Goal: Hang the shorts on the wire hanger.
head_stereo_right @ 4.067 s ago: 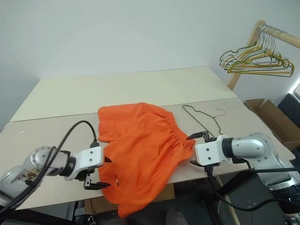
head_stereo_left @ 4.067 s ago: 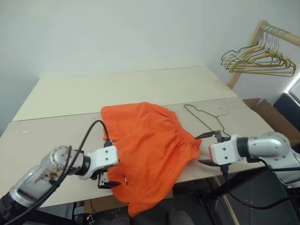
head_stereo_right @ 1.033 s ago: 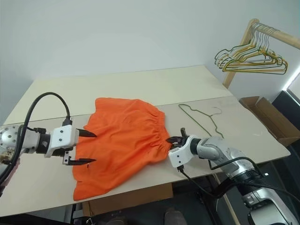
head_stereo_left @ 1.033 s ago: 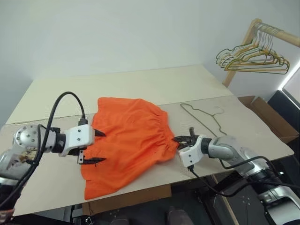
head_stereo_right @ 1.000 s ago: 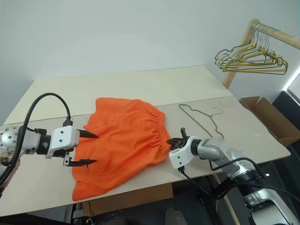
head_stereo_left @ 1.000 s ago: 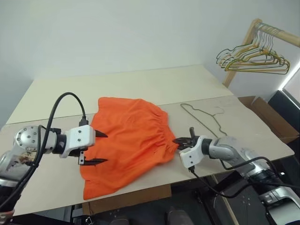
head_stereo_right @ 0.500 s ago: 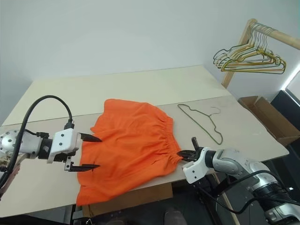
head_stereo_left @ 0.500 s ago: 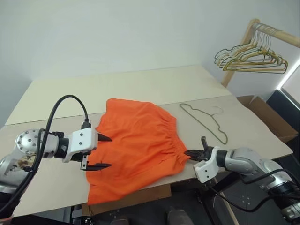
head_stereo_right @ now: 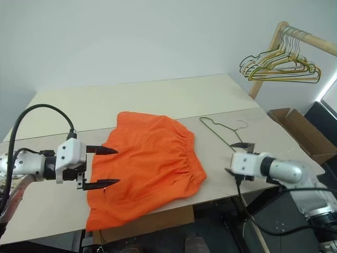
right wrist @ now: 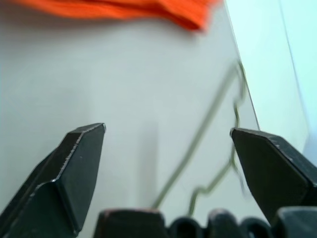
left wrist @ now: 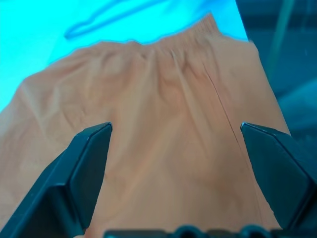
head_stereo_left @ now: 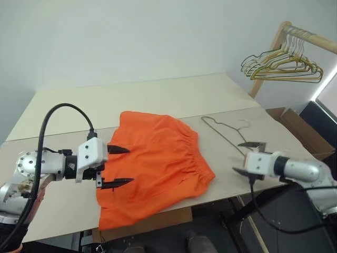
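The gathered edge of the shorts' waistband shows tight puckers [head_stereo_left: 192, 147]. I expect the waistband [head_stereo_left: 202, 163] to stretch open around the wire hanger when I push the hanger inside.
The bright orange shorts [head_stereo_left: 158, 161] lie flat on the table, gathered waistband toward the right, one leg hem drooping over the front edge. The thin wire hanger [head_stereo_left: 227, 135] lies flat just right of them, apart from the fabric. My left gripper [head_stereo_left: 126, 165] is open and hovers over the shorts' left side; the left wrist view has the shorts [left wrist: 168, 124] spread between its fingers. My right gripper [head_stereo_left: 239, 157] is open and empty by the hanger's near end, clear of the waistband. Ahead of it, the right wrist view takes in the hanger [right wrist: 198, 134] and the shorts' corner [right wrist: 188, 12].
A wooden clothes rack [head_stereo_left: 295, 37] with bunched gold and green hangers [head_stereo_left: 284, 66] stands at the far right. An open cardboard box [head_stereo_left: 300, 132] sits on the floor beside the table [head_stereo_left: 158, 95]. The table's front edge runs just in front of my right gripper.
My right gripper, shut on the waistband's corner, dragged it a little rightward. It then opened, let go and swung right toward the hanger. The left gripper stayed open, moving higher.
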You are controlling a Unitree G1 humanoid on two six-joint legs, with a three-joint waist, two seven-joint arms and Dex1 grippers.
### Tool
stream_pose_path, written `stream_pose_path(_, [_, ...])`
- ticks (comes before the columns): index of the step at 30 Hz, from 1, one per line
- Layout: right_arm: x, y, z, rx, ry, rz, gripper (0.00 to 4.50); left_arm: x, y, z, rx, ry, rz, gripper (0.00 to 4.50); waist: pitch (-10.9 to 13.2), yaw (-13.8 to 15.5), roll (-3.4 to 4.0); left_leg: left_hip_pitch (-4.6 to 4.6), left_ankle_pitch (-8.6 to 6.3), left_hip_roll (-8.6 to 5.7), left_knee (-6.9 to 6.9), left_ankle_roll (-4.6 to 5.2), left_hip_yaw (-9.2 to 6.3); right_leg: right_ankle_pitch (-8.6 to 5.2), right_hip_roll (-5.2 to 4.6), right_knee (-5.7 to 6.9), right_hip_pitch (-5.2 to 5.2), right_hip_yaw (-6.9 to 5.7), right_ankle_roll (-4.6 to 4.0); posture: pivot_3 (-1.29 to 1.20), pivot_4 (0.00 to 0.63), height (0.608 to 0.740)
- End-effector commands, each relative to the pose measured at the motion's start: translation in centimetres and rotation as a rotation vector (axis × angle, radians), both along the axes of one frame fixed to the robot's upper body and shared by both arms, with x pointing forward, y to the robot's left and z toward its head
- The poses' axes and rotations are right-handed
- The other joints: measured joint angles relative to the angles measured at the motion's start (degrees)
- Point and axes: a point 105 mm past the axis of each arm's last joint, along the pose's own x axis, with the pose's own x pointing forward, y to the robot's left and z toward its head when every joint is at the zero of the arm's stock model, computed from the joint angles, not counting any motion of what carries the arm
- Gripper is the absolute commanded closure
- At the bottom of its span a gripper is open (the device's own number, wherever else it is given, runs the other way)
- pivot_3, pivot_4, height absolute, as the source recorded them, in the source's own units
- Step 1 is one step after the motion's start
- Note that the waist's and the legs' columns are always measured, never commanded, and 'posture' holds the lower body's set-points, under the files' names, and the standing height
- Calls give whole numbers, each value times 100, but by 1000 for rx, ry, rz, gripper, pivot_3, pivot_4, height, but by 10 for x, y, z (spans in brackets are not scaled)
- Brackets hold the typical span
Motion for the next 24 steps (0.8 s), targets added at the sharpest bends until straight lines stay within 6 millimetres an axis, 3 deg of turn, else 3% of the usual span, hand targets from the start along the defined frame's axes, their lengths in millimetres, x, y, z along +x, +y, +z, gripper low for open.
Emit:
stream_pose_path(1, [24, -29, 0, 106, 87, -285, 18, 4, -6, 24, -89, -70, 49, 0, 0, 12, 0, 0, 0, 0, 0, 0, 0, 0, 0, -1, 0, -1, 0, -87, 0, 740])
stream_pose_path(10, [53, -47, -32, 261, 305, -547, 18, -1, -10, 22, -67, -60, 36, 0, 1, 46, 4, -3, 0, -8, -1, -1, 4, 1, -5, -6, -2, 1, -1, -66, 0, 740])
stream_pose_path(23, [36, -45, -50, 349, 508, -559, 18, -6, -10, 20, -54, -52, 30, 0, 0, 68, 7, -4, 0, -7, 0, -1, 2, 2, -4, -6, -2, 0, -1, -59, 0, 740])
stream_pose_path(24, [38, -47, -51, 374, 524, -598, 184, -6, -10, 20, -50, -52, 27, 0, 0, 69, 7, -4, 0, -7, 0, -1, 2, 2, -4, -7, -2, 0, 0, -59, 0, 740])
